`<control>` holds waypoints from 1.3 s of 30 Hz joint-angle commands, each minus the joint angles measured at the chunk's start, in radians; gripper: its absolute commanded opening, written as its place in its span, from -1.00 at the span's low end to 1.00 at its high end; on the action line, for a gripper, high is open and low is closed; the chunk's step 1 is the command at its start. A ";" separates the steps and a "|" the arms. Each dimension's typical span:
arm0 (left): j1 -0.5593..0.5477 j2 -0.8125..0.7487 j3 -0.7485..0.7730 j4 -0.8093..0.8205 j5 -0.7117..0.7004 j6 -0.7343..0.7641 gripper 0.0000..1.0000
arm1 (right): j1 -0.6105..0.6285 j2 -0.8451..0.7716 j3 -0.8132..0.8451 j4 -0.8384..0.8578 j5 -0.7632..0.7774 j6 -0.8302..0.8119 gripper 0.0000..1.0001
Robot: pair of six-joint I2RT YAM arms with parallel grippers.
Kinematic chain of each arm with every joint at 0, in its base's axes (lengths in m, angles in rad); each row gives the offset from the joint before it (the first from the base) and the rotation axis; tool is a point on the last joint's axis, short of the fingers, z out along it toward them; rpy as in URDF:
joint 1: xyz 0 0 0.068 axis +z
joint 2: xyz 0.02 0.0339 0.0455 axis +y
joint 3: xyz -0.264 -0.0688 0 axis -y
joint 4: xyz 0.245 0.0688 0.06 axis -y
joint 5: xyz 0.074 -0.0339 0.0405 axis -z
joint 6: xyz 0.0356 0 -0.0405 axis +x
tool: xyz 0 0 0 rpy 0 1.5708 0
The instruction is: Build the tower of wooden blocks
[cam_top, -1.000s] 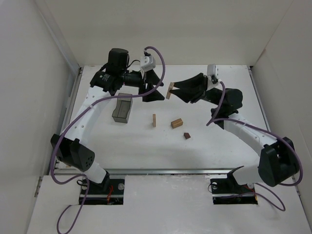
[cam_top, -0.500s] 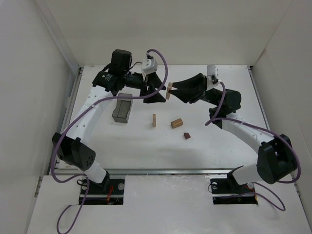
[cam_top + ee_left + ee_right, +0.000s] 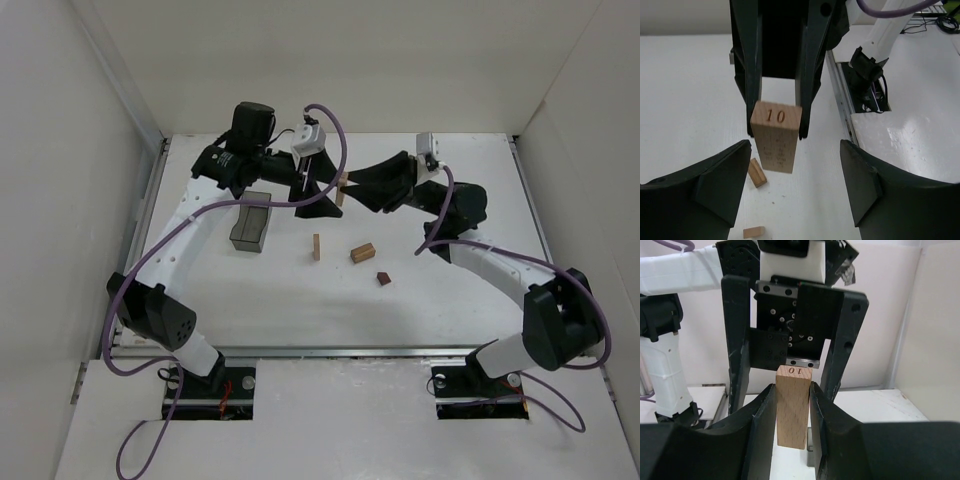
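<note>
My left gripper should hold the block point(image 3: 775, 146) while my right gripper takes it slanting down from above, because my right gripper points level at the light-tan block's side point(image 3: 792, 412).
My right gripper point(image 3: 345, 187) is shut on a light-tan wooden block point(image 3: 340, 189) marked "10" and holds it in the air above the back middle of the table. In the right wrist view the block point(image 3: 792, 407) stands upright between the pads. My left gripper point(image 3: 322, 186) is open and faces it, with its fingers either side of the block but not touching. In the left wrist view the block point(image 3: 776, 136) hangs between the wide-apart fingers point(image 3: 710, 185). On the table lie an upright tan block point(image 3: 316, 247), a tan block point(image 3: 362, 253) and a small dark reddish-brown block point(image 3: 383, 278).
A dark translucent grey box point(image 3: 250, 222) stands at the left of the table under the left arm. White walls enclose the table on the left, back and right. Two tan blocks point(image 3: 757, 172) show on the table below the left gripper.
My left gripper has moved right until its open fingers flank the block. My right gripper has shifted slightly left with the block still in it.
</note>
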 commanded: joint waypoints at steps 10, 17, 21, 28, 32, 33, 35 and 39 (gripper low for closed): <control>-0.024 0.001 0.031 0.080 0.004 -0.042 -0.24 | 0.016 0.001 0.047 0.091 0.000 0.033 -1.00; -0.024 0.001 0.042 0.071 -0.019 -0.042 -1.00 | 0.016 0.001 0.050 0.057 0.000 0.042 -0.73; -0.033 0.001 0.053 0.059 -0.108 -0.038 -1.00 | 0.016 -0.009 0.076 -0.072 -0.030 0.030 0.62; -0.044 -0.009 0.073 -0.001 -0.339 0.065 -1.00 | 0.016 -0.112 0.192 -0.684 0.009 -0.314 0.63; -0.055 -0.009 0.096 -0.068 -0.369 0.127 -1.00 | 0.016 -0.112 0.287 -0.915 0.009 -0.474 0.34; -0.064 -0.009 0.096 -0.068 -0.369 0.140 -1.00 | 0.016 -0.112 0.300 -0.932 0.009 -0.487 0.30; -0.064 -0.009 0.096 -0.068 -0.369 0.140 -1.00 | 0.016 -0.112 0.300 -0.955 0.000 -0.507 0.28; -0.064 -0.009 0.096 -0.077 -0.350 0.140 -1.00 | 0.016 -0.112 0.300 -0.977 -0.018 -0.516 0.35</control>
